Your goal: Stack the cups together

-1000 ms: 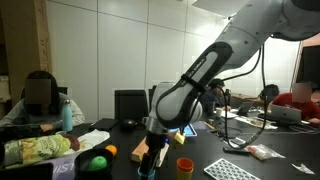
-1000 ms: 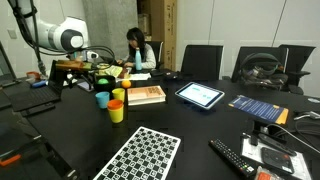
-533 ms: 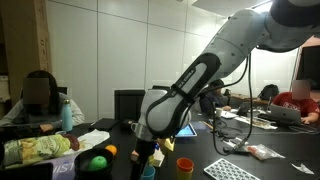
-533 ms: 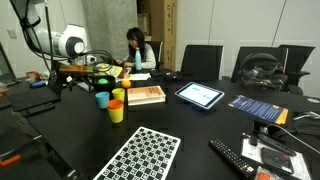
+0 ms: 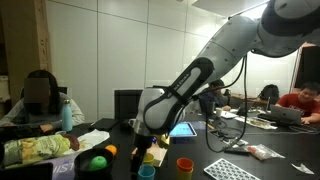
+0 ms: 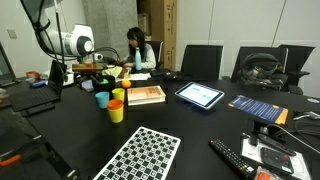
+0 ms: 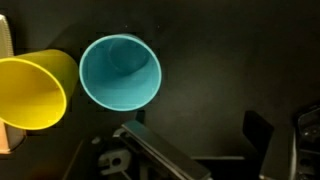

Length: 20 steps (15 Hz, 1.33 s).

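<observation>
I can see that the light blue cup's rim (image 7: pixel 159 77) away from the yellow cup is free, so I should keep lowering my gripper until its open fingers are on either side of that rim (image 7: pixel 158 84).
In an exterior view three cups stand close together on the black table: light blue (image 6: pixel 103 99), orange (image 6: pixel 117 96) and yellow (image 6: pixel 116 111). The wrist view looks down into the light blue cup (image 7: pixel 120 70) with the yellow cup (image 7: pixel 35 90) beside it at the left. My gripper (image 7: pixel 205 150) is open and empty, its fingers apart near the blue cup. In an exterior view the gripper (image 5: pixel 143 150) hangs just above the light blue cup (image 5: pixel 147 172), and the orange cup (image 5: pixel 184 166) is to its right. The orange cup is stacked inside a second yellow cup.
A green ball (image 5: pixel 97 161) and an orange ball (image 5: pixel 110 150) lie left of the gripper, with a teal bottle (image 5: pixel 67 110) behind. A book (image 6: pixel 147 94), a tablet (image 6: pixel 200 95) and a checkerboard sheet (image 6: pixel 140 155) lie on the table. People sit nearby.
The arm has swung left and the gripper has shifted slightly left over the light blue cup. The cups have not moved.
</observation>
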Motion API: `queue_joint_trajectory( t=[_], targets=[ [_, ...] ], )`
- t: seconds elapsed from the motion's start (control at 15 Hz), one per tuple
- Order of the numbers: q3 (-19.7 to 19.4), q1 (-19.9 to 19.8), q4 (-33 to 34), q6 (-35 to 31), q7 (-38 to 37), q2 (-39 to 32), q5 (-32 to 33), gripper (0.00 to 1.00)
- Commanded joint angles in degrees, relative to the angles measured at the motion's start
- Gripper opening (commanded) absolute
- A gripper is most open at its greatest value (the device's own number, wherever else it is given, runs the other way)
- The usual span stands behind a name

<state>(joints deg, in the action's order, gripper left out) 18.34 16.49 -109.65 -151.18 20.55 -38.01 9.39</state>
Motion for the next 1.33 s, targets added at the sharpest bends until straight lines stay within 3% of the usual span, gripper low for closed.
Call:
queue_joint_trajectory(
  t=[0.0, 0.6, 0.67, 0.8, 1.27],
  targets=[
    [-0.74, 0.0, 3.26, 1.64, 1.27, -2.42, 1.2, 1.0],
    [-1.58, -0.98, 5.72, 2.83, 2.37, -6.52, 1.32, 0.98],
    [-1.77, -1.06, 5.85, 2.75, 2.45, -6.89, 1.4, 0.74],
    [-2.24, -1.11, 5.87, 2.69, 2.54, -7.27, 1.71, 0.7],
    [-4.1, -1.21, 4.38, 1.42, 1.81, -5.54, 3.35, 0.12]
  ],
)
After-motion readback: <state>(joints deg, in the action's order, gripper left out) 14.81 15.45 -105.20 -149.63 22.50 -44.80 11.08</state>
